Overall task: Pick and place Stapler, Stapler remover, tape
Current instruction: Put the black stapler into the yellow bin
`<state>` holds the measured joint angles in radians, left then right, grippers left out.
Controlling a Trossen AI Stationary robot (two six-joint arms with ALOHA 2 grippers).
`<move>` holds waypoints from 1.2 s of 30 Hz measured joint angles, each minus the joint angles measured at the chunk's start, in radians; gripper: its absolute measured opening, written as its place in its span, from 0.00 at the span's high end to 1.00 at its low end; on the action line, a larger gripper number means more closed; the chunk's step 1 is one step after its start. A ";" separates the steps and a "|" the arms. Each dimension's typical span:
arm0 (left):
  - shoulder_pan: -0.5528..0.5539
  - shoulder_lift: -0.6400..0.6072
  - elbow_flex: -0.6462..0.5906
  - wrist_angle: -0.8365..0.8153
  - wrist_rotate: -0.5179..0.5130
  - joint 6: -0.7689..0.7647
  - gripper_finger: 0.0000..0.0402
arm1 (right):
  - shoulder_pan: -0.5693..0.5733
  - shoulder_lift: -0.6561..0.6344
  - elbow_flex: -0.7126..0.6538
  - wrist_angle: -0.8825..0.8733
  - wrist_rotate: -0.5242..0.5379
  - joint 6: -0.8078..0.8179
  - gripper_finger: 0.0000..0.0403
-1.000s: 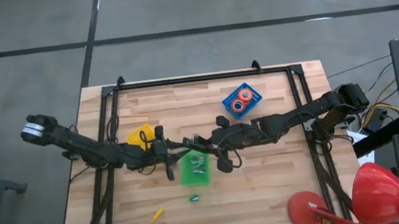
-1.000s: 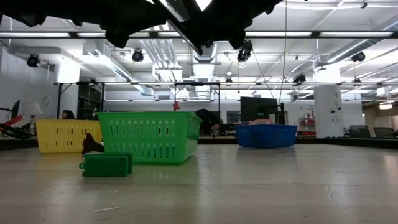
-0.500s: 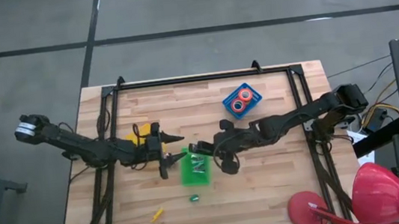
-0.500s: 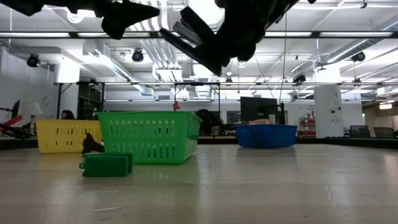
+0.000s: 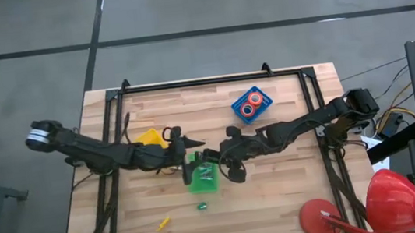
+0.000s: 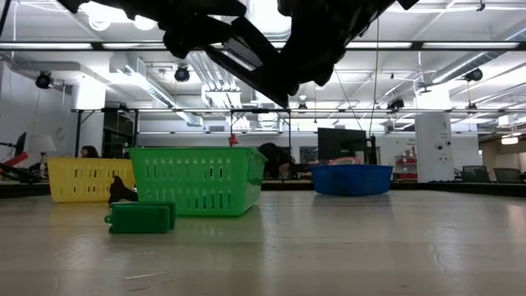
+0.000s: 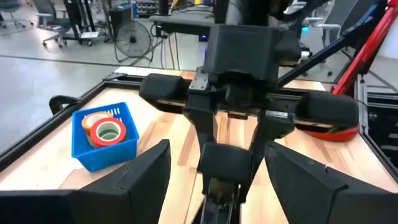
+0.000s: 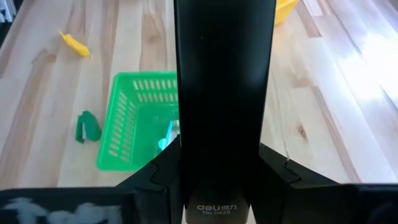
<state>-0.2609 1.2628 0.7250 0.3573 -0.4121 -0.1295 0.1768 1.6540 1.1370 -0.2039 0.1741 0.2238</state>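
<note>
My left gripper is on the same side as the yellow basket (image 5: 149, 136), so it should take the stapler's loose end (image 7: 226, 163) from my right gripper before it places the stapler there.
My right gripper (image 5: 216, 158) is shut on the black stapler (image 8: 224, 93), which hangs in the air over the green basket (image 5: 201, 175). My left gripper (image 5: 187, 146) faces it from the left and stands open. Its fingers (image 7: 144, 177) stand wide on either side of the stapler's free end (image 7: 219, 186) without touching it. Two tape rolls (image 5: 249, 106) lie in the blue basket (image 7: 93, 152) at the far right. Which thing is the stapler remover I cannot tell. My right gripper pinches the stapler between its two fingers (image 8: 158, 177) by its long sides, near the end with the printed label (image 8: 214, 208). The fingers come from the table's right and lie along the stapler. The stapler sticks out ahead of them, clear of the table.
A yellow basket (image 5: 147, 140) stands just left of the green one. A small green piece (image 5: 200, 207) and a small yellow piece (image 5: 163, 223) lie on the bare wood near the front edge. A black frame (image 5: 211, 80) runs round the table.
My left gripper has opened and shifted a little to the right. It now stands open around the stapler's free end. My right gripper keeps its hold and has edged slightly leftward over the green basket.
</note>
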 joint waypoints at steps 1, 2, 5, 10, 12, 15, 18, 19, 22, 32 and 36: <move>0.006 0.009 0.006 -0.003 0.003 -0.003 0.35 | 0.000 0.000 0.000 0.000 0.000 -0.002 0.70; 0.010 0.018 0.011 -0.008 0.004 -0.007 0.35 | 0.000 0.002 0.000 -0.001 0.000 -0.005 0.70; 0.022 0.039 0.020 -0.010 0.025 -0.021 0.35 | 0.000 0.002 0.000 -0.001 0.000 -0.006 0.69; 0.048 0.082 0.032 -0.034 0.087 -0.056 0.36 | 0.000 0.002 0.000 0.002 0.000 -0.007 0.69; 0.051 0.090 0.033 -0.035 0.093 -0.057 0.36 | 0.000 0.002 0.000 0.002 0.000 -0.007 0.69; 0.052 0.094 0.034 -0.027 0.101 -0.056 0.39 | 0.000 0.002 0.000 0.002 0.000 -0.007 0.69; 0.052 0.092 0.034 -0.011 0.108 -0.053 0.44 | 0.000 0.002 0.000 0.002 0.000 -0.007 0.69; 0.053 0.089 0.034 -0.010 0.115 -0.052 0.45 | 0.000 0.002 0.000 0.002 0.000 -0.007 0.68; 0.057 0.085 0.034 -0.012 0.160 -0.052 0.51 | 0.000 0.002 0.000 0.002 0.000 -0.007 0.69; 0.059 0.081 0.030 -0.012 0.168 -0.048 0.69 | 0.000 0.002 0.000 0.002 -0.003 -0.010 0.67; 0.059 0.078 0.028 -0.013 0.167 -0.047 0.69 | 0.000 0.002 0.000 0.002 -0.002 -0.009 0.65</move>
<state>-0.2016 1.3407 0.7528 0.3443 -0.2447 -0.1764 0.1768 1.6558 1.1370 -0.2024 0.1726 0.2149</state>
